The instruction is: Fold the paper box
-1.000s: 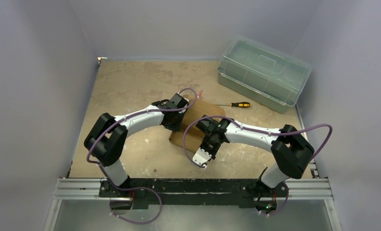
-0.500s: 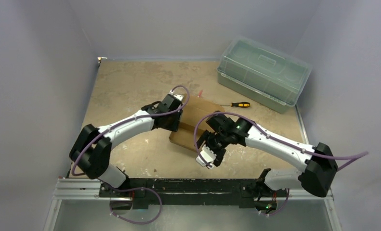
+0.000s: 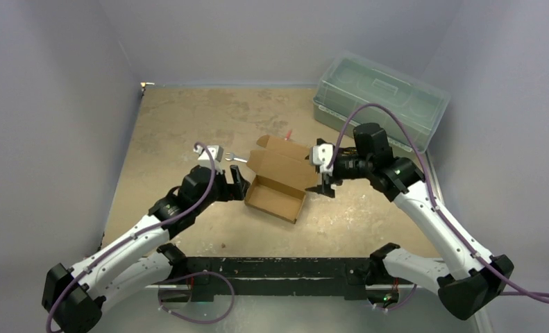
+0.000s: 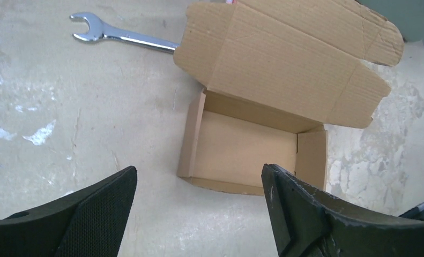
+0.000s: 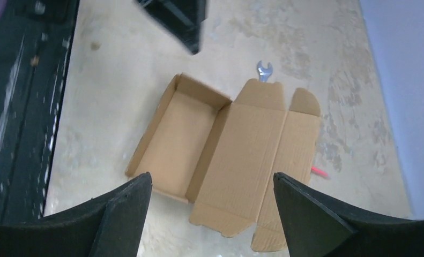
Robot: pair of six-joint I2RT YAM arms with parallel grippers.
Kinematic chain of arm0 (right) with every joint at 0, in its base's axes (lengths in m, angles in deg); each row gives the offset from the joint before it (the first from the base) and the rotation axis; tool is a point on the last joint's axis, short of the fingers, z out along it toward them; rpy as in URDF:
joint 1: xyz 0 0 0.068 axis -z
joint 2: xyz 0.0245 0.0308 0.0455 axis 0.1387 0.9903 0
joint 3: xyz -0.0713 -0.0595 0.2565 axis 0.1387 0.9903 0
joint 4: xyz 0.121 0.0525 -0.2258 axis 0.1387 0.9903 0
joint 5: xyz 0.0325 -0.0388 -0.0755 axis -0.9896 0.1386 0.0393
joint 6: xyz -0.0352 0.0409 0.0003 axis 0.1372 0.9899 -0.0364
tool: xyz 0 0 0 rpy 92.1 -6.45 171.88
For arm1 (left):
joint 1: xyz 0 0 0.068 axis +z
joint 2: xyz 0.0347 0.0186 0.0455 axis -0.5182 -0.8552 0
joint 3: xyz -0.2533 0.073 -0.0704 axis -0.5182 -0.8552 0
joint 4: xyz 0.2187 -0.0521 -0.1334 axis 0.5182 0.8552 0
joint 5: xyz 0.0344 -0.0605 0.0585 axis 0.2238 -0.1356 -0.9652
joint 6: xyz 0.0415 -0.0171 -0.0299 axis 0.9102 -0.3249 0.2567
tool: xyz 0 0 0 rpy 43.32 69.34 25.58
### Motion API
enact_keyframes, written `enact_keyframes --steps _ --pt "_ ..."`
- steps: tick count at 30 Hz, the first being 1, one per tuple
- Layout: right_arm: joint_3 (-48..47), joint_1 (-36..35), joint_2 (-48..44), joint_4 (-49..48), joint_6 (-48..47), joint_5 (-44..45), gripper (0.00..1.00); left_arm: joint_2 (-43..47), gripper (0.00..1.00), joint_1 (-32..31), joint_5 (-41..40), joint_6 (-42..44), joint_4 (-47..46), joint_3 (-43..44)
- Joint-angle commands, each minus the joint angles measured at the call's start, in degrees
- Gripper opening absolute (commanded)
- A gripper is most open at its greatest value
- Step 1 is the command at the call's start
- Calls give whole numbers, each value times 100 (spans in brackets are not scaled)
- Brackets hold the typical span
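Observation:
The small red item [image 3: 289,134] sticks out from under the lid, so I should expect to find pens hidden there when I move the paper box [image 3: 275,199] to the side.
The paper box [image 3: 277,194] lies mid-table as a shallow brown cardboard tray with its lid [image 3: 285,163] swung open toward the far side. In the left wrist view the tray [image 4: 247,147] sits just ahead of my left gripper [image 4: 199,176], which is open and holds nothing. The right wrist view looks down on the tray [image 5: 175,136] and its creased lid [image 5: 252,155], with my right gripper [image 5: 210,179] open and raised clear above them. From above, the left gripper [image 3: 237,184] is at the box's left end and the right gripper [image 3: 325,182] at its right end, neither touching it.
A silver wrench [image 3: 235,159] lies just left of the lid, also seen close up as the wrench [image 4: 121,36]. A small red item [image 3: 287,133] lies behind the box. The translucent green lidded bin [image 3: 379,104] stands at the back right.
Both grippers went from shut to open and pulled away from the box to either side. The box, partly hidden under the arms before, still lies with its lid open.

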Motion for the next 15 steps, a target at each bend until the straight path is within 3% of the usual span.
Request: enact_keyframes --steps 1,6,11,15 --pt "117 697 192 -1245 2166 -665 87 518 86 33 190 -545 -610 -523" --pt "215 1361 293 -1594 2738 -1082 90 751 85 35 -139 -601 -380 -640" --pt "696 2200 371 -2801 4312 -334 92 625 85 37 -477 -650 -641 -668" --pt "1031 2290 788 -3099 4773 -195 91 476 84 43 -352 -757 -983 -796"
